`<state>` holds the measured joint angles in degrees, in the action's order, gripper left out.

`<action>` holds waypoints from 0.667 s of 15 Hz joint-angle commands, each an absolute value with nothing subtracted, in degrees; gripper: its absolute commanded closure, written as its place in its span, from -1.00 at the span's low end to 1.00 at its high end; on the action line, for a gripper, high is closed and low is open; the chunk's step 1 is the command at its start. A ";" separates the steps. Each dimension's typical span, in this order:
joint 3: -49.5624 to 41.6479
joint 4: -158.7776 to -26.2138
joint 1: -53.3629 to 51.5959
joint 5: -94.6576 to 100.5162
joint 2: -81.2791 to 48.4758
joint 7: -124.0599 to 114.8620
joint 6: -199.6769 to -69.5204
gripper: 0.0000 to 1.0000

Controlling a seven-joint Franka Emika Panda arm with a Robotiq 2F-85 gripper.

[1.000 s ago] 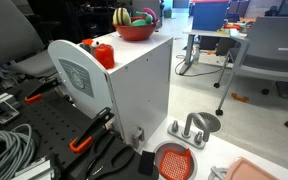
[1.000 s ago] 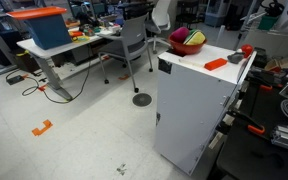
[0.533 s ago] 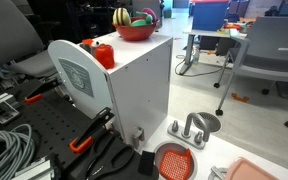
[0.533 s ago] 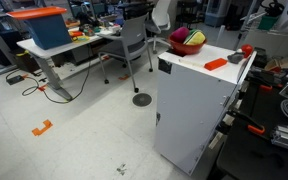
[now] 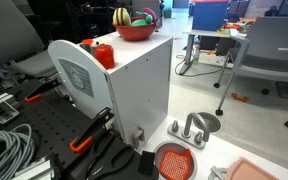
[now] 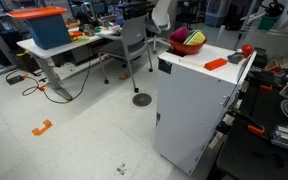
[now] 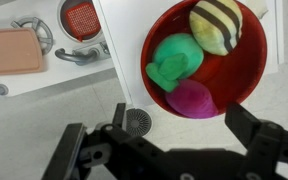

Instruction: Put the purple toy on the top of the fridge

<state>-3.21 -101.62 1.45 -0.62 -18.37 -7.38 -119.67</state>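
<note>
The robot should go on lowering its gripper into the red bowl [image 7: 232, 88] until the gripper's fingers are on both sides of the purple toy, because the toy's rounded end [image 7: 192, 100] lines up with the open gap between those fingers.
The purple toy [image 7: 191, 98] lies in a red bowl [image 7: 246, 80] next to a green toy [image 7: 176, 60] and a yellow-and-dark striped toy [image 7: 216, 25]. The bowl stands on the flat top of the white fridge [image 7: 124, 40]. In the wrist view my gripper [image 7: 174, 142] is open and empty, just above the bowl's near rim, with its fingers spread to either side below the purple toy. Both exterior views show the fridge [image 5: 134, 85] [image 6: 196, 105] and the bowl [image 5: 135, 30] [image 6: 188, 45]. The gripper is out of frame in both.
A red toy vegetable [image 5: 103, 53] [image 6: 247, 50] sits on the fridge top, with a rounded white-grey panel upright along the fridge's edge beside it. A red strainer [image 5: 174, 160], a toy faucet [image 5: 189, 128] and a pink board [image 7: 14, 48] lie below. Chairs and desks stand around.
</note>
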 commanded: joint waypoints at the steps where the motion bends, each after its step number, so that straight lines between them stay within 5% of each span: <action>1: -2.65 -96.49 0.92 -0.45 -21.81 -7.36 -115.89 -1.00; 10: -2.32 -91.32 0.61 0.22 -27.87 -5.44 -113.09 -1.00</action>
